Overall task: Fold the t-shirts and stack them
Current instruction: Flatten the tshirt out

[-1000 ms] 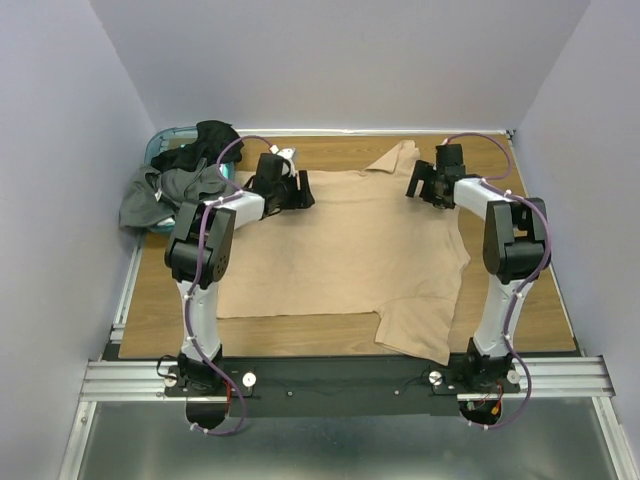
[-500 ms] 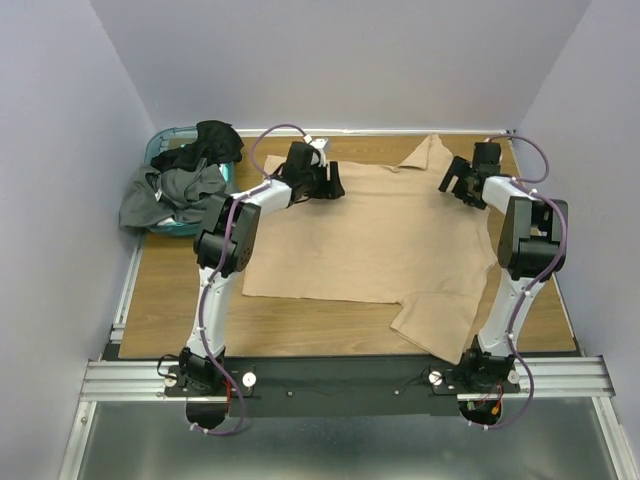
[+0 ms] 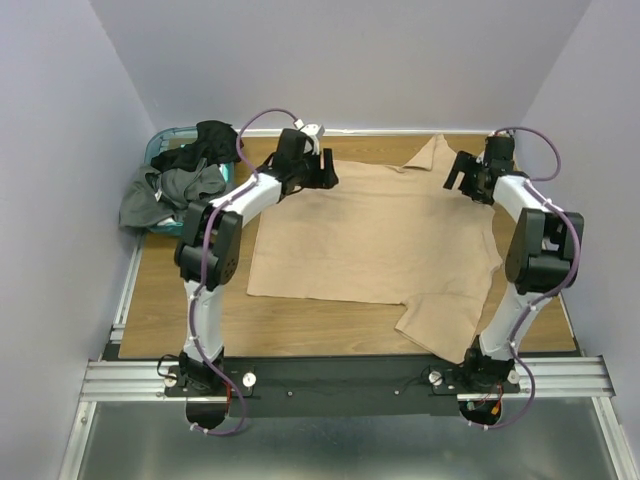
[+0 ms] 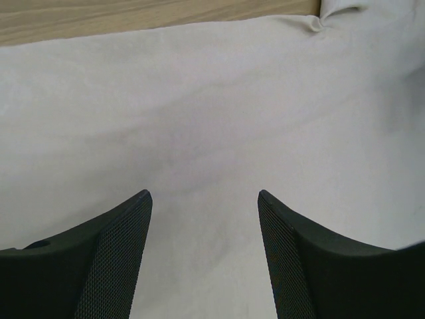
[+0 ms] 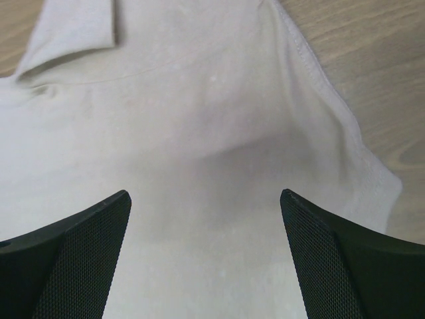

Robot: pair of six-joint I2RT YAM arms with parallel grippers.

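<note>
My left gripper and my right gripper should slide the tan-beige t-shirt toward the table's far edge before folding, because the tan-beige t-shirt's near sleeve reaches the table's near edge.
The tan-beige t-shirt lies spread flat on the wooden table, its collar at the right. My left gripper is open and empty just over the shirt's far side, toward the hem; the left wrist view shows the gripper above plain tan cloth. My right gripper is open and empty over the far right shoulder; the right wrist view shows the gripper, the cloth and the collar. A dark grey shirt and a black shirt lie heaped at the far left.
The dark shirts hang over a teal plastic basket at the table's far left corner. Purple-grey walls close in the back and both sides. A metal rail with the arm bases runs along the near edge.
Both grippers have moved toward the far edge. The tan shirt has shifted right and back with them, and now lies flatter.
</note>
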